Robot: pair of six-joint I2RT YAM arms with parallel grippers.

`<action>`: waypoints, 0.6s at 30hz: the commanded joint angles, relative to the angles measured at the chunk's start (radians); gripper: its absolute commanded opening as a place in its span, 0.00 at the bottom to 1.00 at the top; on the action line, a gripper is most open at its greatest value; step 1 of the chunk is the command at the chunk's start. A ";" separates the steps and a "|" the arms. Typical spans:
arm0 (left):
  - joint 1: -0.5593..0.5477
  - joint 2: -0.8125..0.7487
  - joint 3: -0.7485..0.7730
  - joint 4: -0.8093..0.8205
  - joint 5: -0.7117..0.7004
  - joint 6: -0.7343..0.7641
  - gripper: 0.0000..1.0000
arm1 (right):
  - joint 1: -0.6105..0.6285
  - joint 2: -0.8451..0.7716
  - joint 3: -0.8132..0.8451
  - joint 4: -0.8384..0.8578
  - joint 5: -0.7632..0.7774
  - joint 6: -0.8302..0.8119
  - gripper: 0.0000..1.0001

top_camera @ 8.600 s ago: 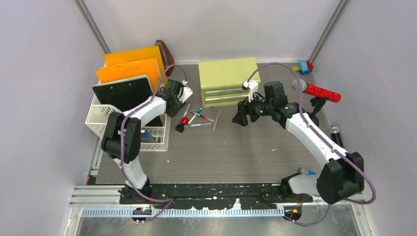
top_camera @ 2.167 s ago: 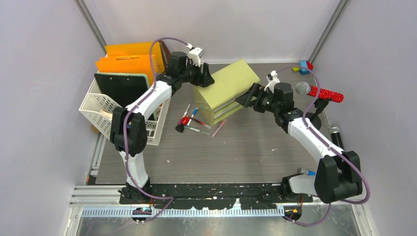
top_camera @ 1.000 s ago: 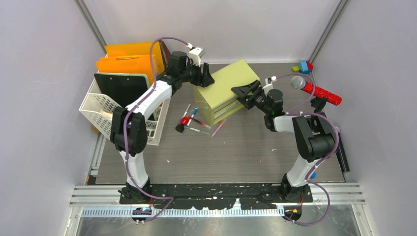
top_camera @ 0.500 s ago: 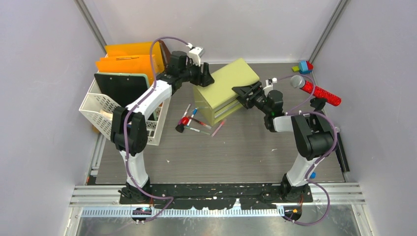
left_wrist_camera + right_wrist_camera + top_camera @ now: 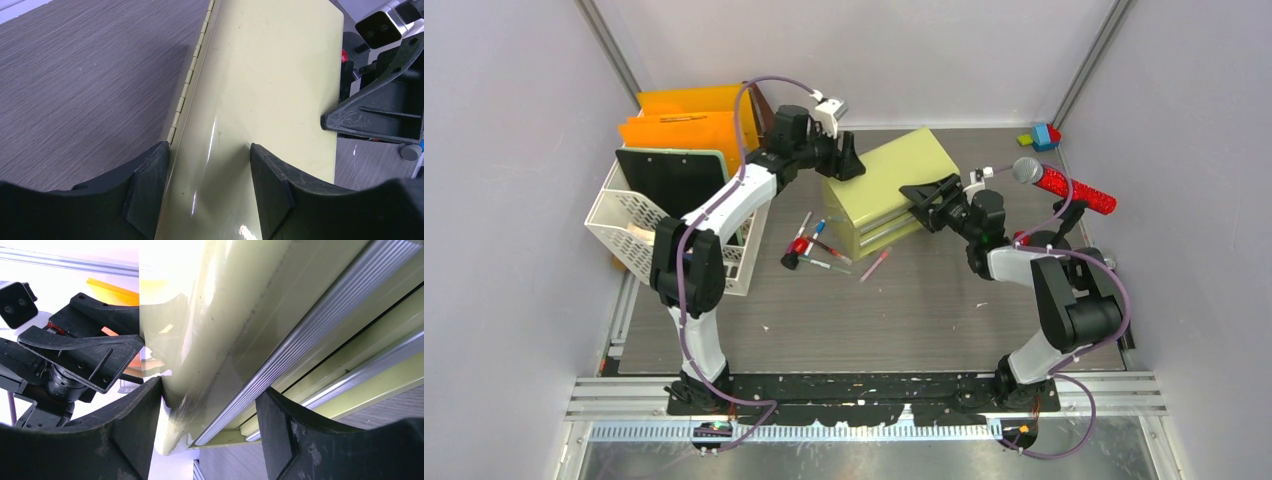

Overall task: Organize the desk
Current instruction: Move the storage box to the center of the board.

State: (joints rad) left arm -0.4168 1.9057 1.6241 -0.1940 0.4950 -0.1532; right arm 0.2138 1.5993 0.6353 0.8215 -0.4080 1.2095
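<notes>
Next, I move my left gripper to the cabinet's end edge (image 5: 840, 207) beside the pens and turn the cabinet, because the drawer cabinet's front (image 5: 888, 234) slants away from the pens.
The desk (image 5: 924, 310) is a dark wood-grain tabletop. A yellow-green drawer cabinet (image 5: 886, 180) stands on it at the back, turned at an angle. My left gripper (image 5: 849, 165) is closed on the cabinet's top (image 5: 270, 75) edge at the back left corner, by the hinge. My right gripper (image 5: 921, 197) is closed on the cabinet's front top edge (image 5: 240, 305) above the metal drawer rail (image 5: 300, 360). One finger rests against the lid; the other presses against the drawer front. Each wrist view shows the other gripper across the cabinet.
Several pens and markers (image 5: 816, 245) lie left of the cabinet's front, and a pink pen (image 5: 874, 265) lies below it. A white basket (image 5: 639, 240) with a black clipboard (image 5: 674, 180) and orange folders (image 5: 689, 115) stands at the left. A red microphone (image 5: 1074, 188) and toy blocks (image 5: 1044, 135) are at the right.
The cabinet, square at the back earlier, has been turned and shifted slightly to the front. The right arm has folded in to its front corner. The left gripper followed, and the pink pen moved a little.
</notes>
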 commanded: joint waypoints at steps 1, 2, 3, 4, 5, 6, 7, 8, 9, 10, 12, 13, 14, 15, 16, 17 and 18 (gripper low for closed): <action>-0.010 0.072 -0.052 -0.244 -0.078 0.014 0.61 | 0.000 -0.100 -0.013 -0.020 0.003 -0.142 0.14; -0.010 0.073 -0.050 -0.245 -0.093 0.014 0.61 | -0.001 -0.109 -0.016 -0.035 0.003 -0.145 0.14; -0.010 0.073 -0.047 -0.245 -0.109 0.015 0.61 | -0.002 -0.113 -0.016 -0.053 0.003 -0.152 0.14; -0.010 0.075 -0.044 -0.245 -0.125 0.015 0.61 | -0.003 -0.122 -0.017 -0.063 0.002 -0.155 0.14; -0.008 0.077 -0.039 -0.246 -0.143 0.015 0.61 | -0.003 -0.127 -0.017 -0.084 0.001 -0.163 0.14; -0.008 0.079 -0.032 -0.248 -0.158 0.016 0.61 | -0.003 -0.137 -0.015 -0.096 -0.002 -0.167 0.14; -0.008 0.083 -0.027 -0.248 -0.175 0.019 0.61 | -0.003 -0.141 -0.014 -0.125 -0.003 -0.175 0.14; -0.008 0.087 -0.022 -0.248 -0.194 0.021 0.61 | -0.004 -0.148 -0.011 -0.139 -0.008 -0.180 0.14; -0.008 0.091 -0.017 -0.249 -0.211 0.026 0.61 | -0.002 -0.152 -0.008 -0.163 -0.018 -0.190 0.14; -0.008 0.095 -0.011 -0.248 -0.231 0.030 0.61 | -0.003 -0.158 -0.004 -0.177 -0.025 -0.195 0.14; -0.008 0.104 0.003 -0.247 -0.266 0.044 0.61 | -0.004 -0.167 0.009 -0.228 -0.054 -0.218 0.14; -0.008 0.108 0.013 -0.248 -0.284 0.051 0.61 | -0.004 -0.170 0.019 -0.271 -0.071 -0.240 0.14; -0.008 0.114 0.025 -0.249 -0.291 0.060 0.62 | -0.004 -0.176 0.025 -0.294 -0.078 -0.255 0.15; -0.008 0.122 0.037 -0.251 -0.298 0.069 0.62 | -0.004 -0.178 0.030 -0.339 -0.096 -0.288 0.16; -0.008 0.130 0.053 -0.255 -0.304 0.077 0.62 | -0.004 -0.181 0.043 -0.364 -0.103 -0.331 0.19; -0.008 0.142 0.069 -0.263 -0.306 0.087 0.62 | -0.004 -0.182 0.053 -0.433 -0.117 -0.355 0.22; -0.008 0.153 0.091 -0.274 -0.309 0.096 0.62 | -0.004 -0.187 0.074 -0.465 -0.125 -0.405 0.30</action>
State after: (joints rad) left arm -0.4423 1.9316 1.7050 -0.2874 0.4072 -0.1555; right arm 0.2058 1.4651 0.6579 0.5491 -0.4232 1.0737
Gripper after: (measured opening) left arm 0.621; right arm 0.694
